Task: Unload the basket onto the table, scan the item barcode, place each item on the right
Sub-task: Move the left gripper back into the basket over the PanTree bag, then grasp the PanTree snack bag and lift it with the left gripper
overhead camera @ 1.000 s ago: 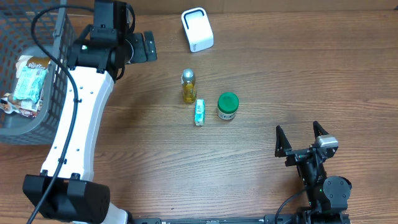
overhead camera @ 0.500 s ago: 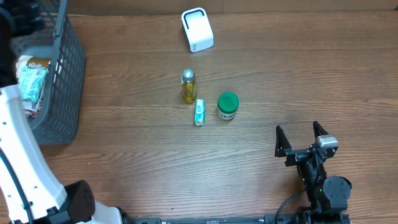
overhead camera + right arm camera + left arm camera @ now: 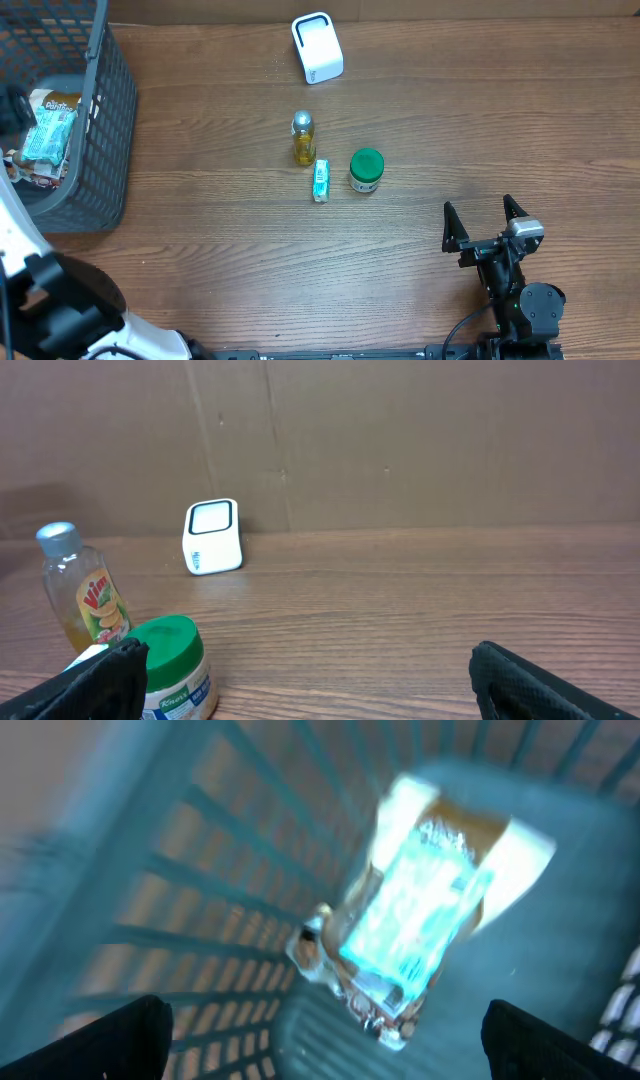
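Note:
My left gripper is going down with its fingers open, and the light blue packet (image 3: 48,135) lies on top of the other packets. It should now go down until its fingers straddle the packet's sides (image 3: 65,137).
The white barcode scanner (image 3: 317,47) stands at the back of the table and shows in the right wrist view as well, scanner (image 3: 212,536). A yellow bottle (image 3: 303,137), a small green-and-white box (image 3: 320,181) and a green-lidded jar (image 3: 366,170) sit mid-table. My left gripper (image 3: 325,1030) is open over the grey basket (image 3: 100,120), above a light blue packet (image 3: 415,915); that view is blurred. My right gripper (image 3: 480,215) rests open at the front right, with nothing between its fingers. It faces the jar (image 3: 170,665) and the bottle (image 3: 85,595).
The basket fills the far left and holds packets (image 3: 45,130). The left arm's white link (image 3: 15,240) runs along the left edge down to its base (image 3: 70,310). A brown cardboard wall (image 3: 400,440) stands behind the table.
The left arm has swung left from above the table's back over to the basket and has mostly left the overhead view. The right arm and the table items have not moved.

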Robot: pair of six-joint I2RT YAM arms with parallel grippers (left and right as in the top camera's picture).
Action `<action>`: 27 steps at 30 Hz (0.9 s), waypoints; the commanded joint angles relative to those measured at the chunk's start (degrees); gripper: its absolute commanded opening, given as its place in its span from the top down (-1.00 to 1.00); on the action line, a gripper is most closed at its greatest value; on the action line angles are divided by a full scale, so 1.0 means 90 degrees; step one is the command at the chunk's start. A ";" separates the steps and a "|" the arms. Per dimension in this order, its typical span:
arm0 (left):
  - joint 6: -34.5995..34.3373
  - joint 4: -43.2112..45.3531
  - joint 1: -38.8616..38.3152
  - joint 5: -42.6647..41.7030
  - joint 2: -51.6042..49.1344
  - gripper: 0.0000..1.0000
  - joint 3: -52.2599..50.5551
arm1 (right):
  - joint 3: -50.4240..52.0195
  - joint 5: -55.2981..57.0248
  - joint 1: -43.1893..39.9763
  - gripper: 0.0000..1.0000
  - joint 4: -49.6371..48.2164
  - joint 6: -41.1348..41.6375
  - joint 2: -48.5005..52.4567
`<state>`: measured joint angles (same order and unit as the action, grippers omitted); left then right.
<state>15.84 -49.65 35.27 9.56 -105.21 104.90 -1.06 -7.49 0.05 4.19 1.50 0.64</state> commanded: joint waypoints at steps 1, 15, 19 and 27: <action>0.0733 0.0143 0.0083 -0.0590 -0.0391 -0.99 -0.0248 | 0.0068 -0.0012 0.0029 -1.00 -0.0019 -0.0007 -0.0039; 0.1761 0.0896 0.0078 -0.1180 -0.2183 -0.99 -0.0245 | 0.0068 -0.0012 0.0029 -1.00 -0.0019 -0.0007 -0.0039; 0.1836 0.0984 0.0073 -0.1231 -0.2397 -0.99 -0.0248 | 0.0068 -0.0015 0.0029 -1.00 -0.0019 -0.0007 -0.0039; 0.1838 0.1069 0.0090 -0.1042 -0.2710 -0.99 -0.0248 | 0.0068 -0.0012 0.0029 -1.00 -0.0019 -0.0007 -0.0039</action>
<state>30.70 -40.18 36.01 0.45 -127.09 102.98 -1.06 -7.49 0.05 4.19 1.48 0.64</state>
